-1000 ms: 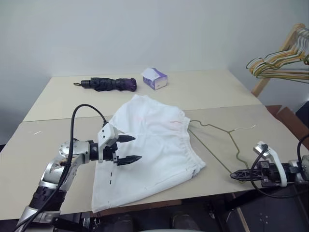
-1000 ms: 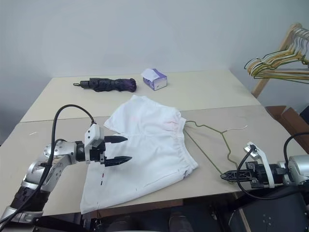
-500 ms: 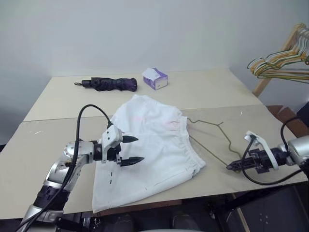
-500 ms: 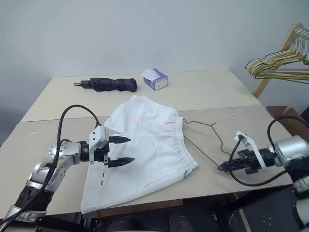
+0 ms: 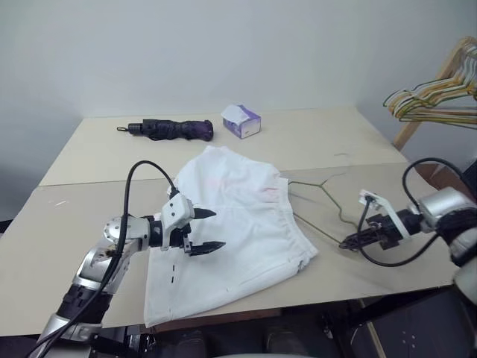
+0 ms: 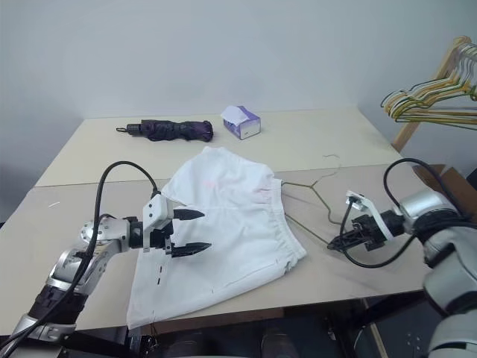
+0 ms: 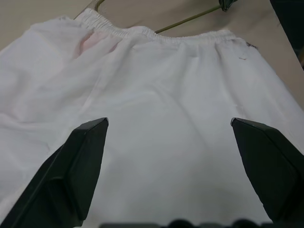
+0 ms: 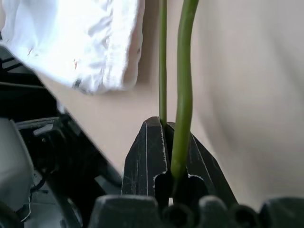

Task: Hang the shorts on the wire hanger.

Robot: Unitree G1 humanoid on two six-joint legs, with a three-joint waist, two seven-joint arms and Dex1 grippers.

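Observation:
Fine puckers [image 5: 301, 236] run along the white shorts' edge. The waistband [image 5: 286, 195] will stretch wide and come up over the wire hanger's end when I lift and pull the waistband's end.
The white shorts [image 5: 238, 216] lie flat in the middle of the table, waistband [image 7: 156, 34] toward the right. My left gripper [image 5: 205, 230] hovers just over the shorts' left half, open, with nothing between its fingers [image 7: 83, 161]. The thin dark green wire hanger [image 5: 334, 205] lies on the table just right of the waistband, one end reaching the waistband. My right gripper [image 5: 349, 242] is shut on the hanger's near right corner, and the wire [image 8: 183, 95] runs out from between its fingertips.
A folded dark umbrella [image 5: 168, 130] and a white-and-purple tissue box [image 5: 241, 121] lie at the back of the table [image 5: 358, 142]. A bunch of coloured hangers [image 5: 436, 97] hangs on a wooden rack at the far right. The table's front edge runs close below the shorts.
My right gripper has moved in over the table toward the shorts, dragging and swinging the hanger with it. The left gripper has stayed put, open.

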